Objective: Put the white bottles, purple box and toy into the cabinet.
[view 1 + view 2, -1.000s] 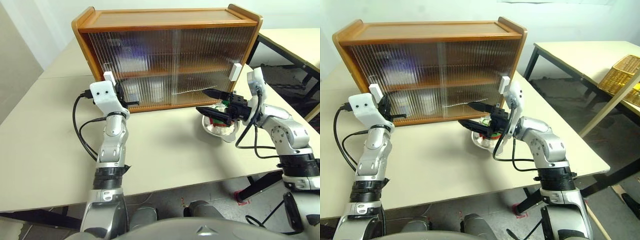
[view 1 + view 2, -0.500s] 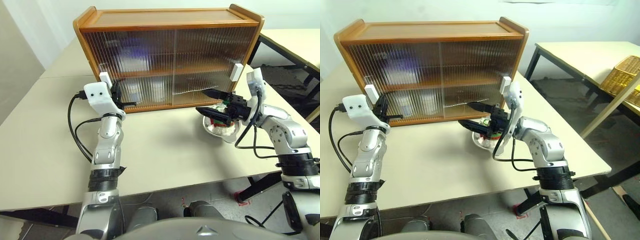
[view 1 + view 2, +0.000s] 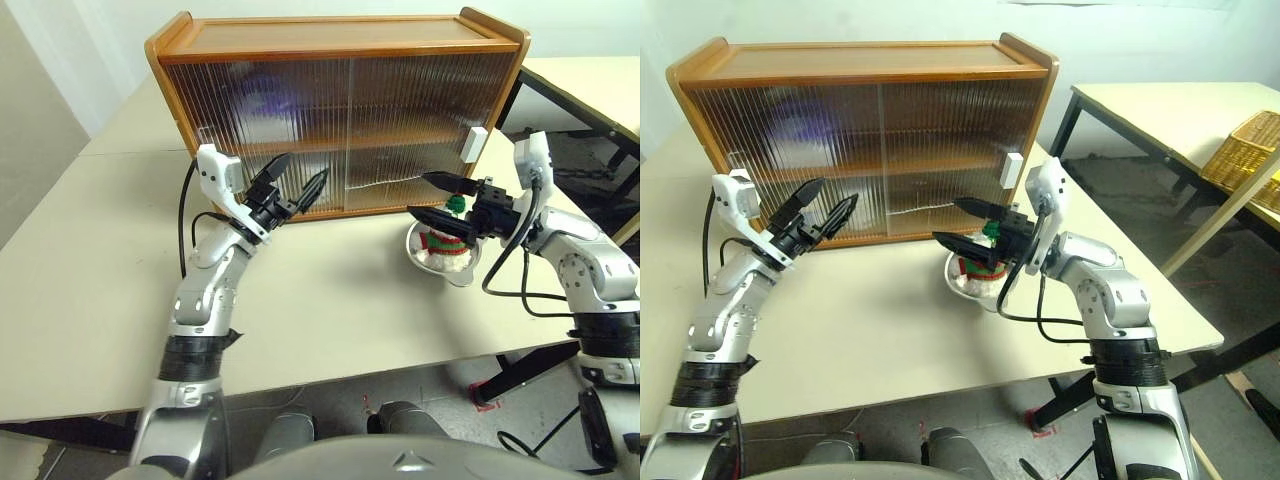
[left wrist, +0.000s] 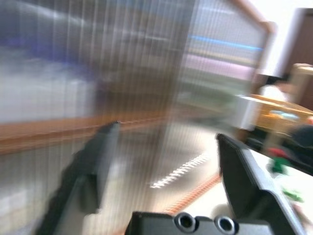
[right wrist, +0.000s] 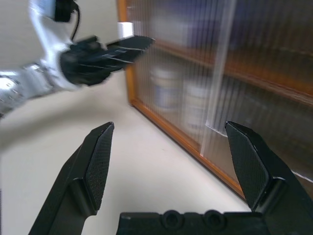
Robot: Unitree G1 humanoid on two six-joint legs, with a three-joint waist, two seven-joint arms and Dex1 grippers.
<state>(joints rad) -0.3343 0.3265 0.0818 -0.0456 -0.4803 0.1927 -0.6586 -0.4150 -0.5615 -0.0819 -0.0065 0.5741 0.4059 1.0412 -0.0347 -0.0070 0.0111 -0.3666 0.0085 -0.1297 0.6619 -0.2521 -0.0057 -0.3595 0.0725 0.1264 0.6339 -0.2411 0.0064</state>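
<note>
My right gripper is shut off from the cabinet by the ribbed door (image 3: 425, 120) behind the toy, so it should first push that door's white handle (image 3: 474, 145) to slide the door open.
The cabinet (image 3: 335, 40) stands at the back of the table with both ribbed doors across its front. A purple box (image 3: 265, 100) glows dimly behind the upper left door. Two white bottles (image 5: 166, 88) stand on the lower shelf behind the ribbing. The toy (image 3: 447, 240), white with a striped scarf and green hat, sits in a white bowl (image 3: 440, 268) in front of the cabinet's right end. My left gripper (image 3: 303, 168) is open and empty before the lower left door. Open too, my right gripper (image 3: 420, 194) hovers over the toy.
The door handles are white, one at the left (image 3: 205, 132) and one at the right (image 3: 474, 143). A second table (image 3: 1160, 105) with a wicker basket (image 3: 1245, 140) stands off to the right. Bare tabletop (image 3: 330, 290) lies between my arms.
My left gripper has let go of the left door handle, opened, and swung right while turning. The right arm has shifted slightly to the right, still open.
</note>
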